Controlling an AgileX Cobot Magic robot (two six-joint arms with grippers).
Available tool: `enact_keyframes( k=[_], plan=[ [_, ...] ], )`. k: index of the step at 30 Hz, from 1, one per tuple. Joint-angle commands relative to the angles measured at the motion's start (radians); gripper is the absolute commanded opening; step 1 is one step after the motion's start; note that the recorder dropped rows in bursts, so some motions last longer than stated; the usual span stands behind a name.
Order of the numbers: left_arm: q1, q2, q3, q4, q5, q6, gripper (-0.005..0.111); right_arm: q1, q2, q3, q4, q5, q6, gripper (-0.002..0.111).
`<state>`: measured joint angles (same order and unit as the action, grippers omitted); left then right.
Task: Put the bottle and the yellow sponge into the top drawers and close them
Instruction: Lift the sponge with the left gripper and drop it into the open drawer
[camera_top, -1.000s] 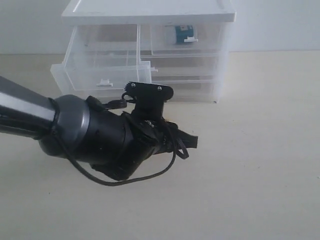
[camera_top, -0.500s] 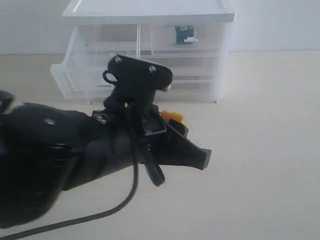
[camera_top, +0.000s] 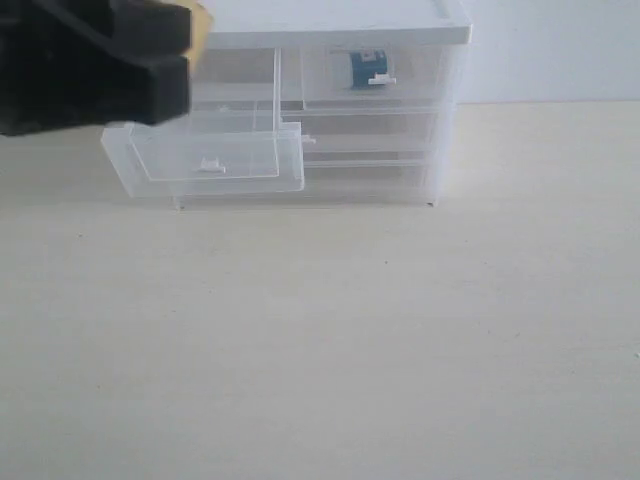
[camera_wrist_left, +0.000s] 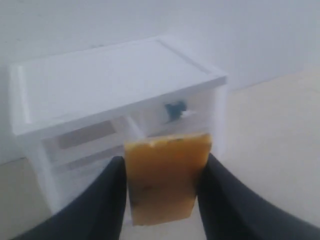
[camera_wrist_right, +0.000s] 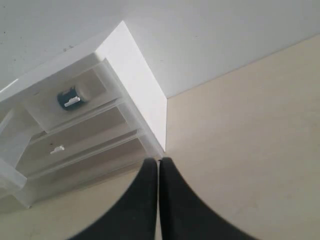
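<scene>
My left gripper should keep carrying the yellow sponge (camera_wrist_left: 161, 182) until the sponge hangs over the open top drawer (camera_top: 212, 152), then let go, because the drawer is empty and sticks out past the cabinet top.
The yellow sponge (camera_wrist_left: 167, 175) is pinched between the two black fingers of my left gripper (camera_wrist_left: 162, 162), which is shut on it. In the exterior view that gripper (camera_top: 175, 50) is a dark blur at the upper left, above the open top left drawer (camera_top: 205, 150), with a sliver of the sponge (camera_top: 201, 25) showing. The bottle (camera_top: 367, 68) lies inside the shut top right drawer (camera_top: 375, 95), and shows in the wrist views too (camera_wrist_left: 175, 110) (camera_wrist_right: 70, 97). My right gripper (camera_wrist_right: 158, 162) is shut and empty, off the cabinet's right corner, out of the exterior view.
The white-topped translucent cabinet (camera_top: 330, 22) stands at the back of a beige table (camera_top: 400, 330) against a white wall. Full-width clear drawers (camera_top: 370, 130) sit below the top pair. The open drawer juts forward over the table.
My left arm has risen from low in front of the cabinet to the upper left, carrying the sponge up above the open drawer. The right gripper shows no change.
</scene>
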<state>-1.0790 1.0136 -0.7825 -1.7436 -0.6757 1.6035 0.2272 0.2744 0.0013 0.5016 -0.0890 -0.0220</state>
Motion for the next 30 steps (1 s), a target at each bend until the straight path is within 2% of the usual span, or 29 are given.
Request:
enact_keyframes(
  k=[1,3,6,10,16,20,22,30],
  plan=[
    [0.118,0.016,0.005,-0.001,-0.018,0.042,0.004,-0.007,0.005,-0.001,-0.002,-0.005,-0.003,0.001],
    [0.173,0.049,0.005,0.018,0.000,0.015,0.004,-0.007,0.005,-0.001,-0.002,-0.005,-0.003,0.001],
    [0.278,0.121,0.005,0.095,0.103,-0.066,0.004,-0.007,0.005,-0.001,-0.002,-0.005,-0.003,0.001],
    [0.392,0.227,-0.001,0.220,0.169,-0.237,0.004,-0.007,0.005,-0.001,-0.002,-0.005,-0.003,0.001],
    [0.500,0.358,-0.022,0.244,0.306,-0.296,0.004,-0.007,0.005,-0.001,-0.002,-0.005,-0.003,0.001],
    [0.528,0.415,-0.054,0.246,0.318,-0.308,0.005,-0.007,0.005,-0.001,-0.002,-0.005,-0.003,0.001],
    [0.537,0.425,-0.074,0.259,0.359,-0.306,0.011,-0.007,0.005,-0.001,-0.002,-0.005,-0.003,0.001],
    [0.537,0.439,-0.115,0.277,0.378,-0.306,0.054,-0.007,0.005,-0.001,-0.002,-0.005,-0.003,0.001]
  ],
)
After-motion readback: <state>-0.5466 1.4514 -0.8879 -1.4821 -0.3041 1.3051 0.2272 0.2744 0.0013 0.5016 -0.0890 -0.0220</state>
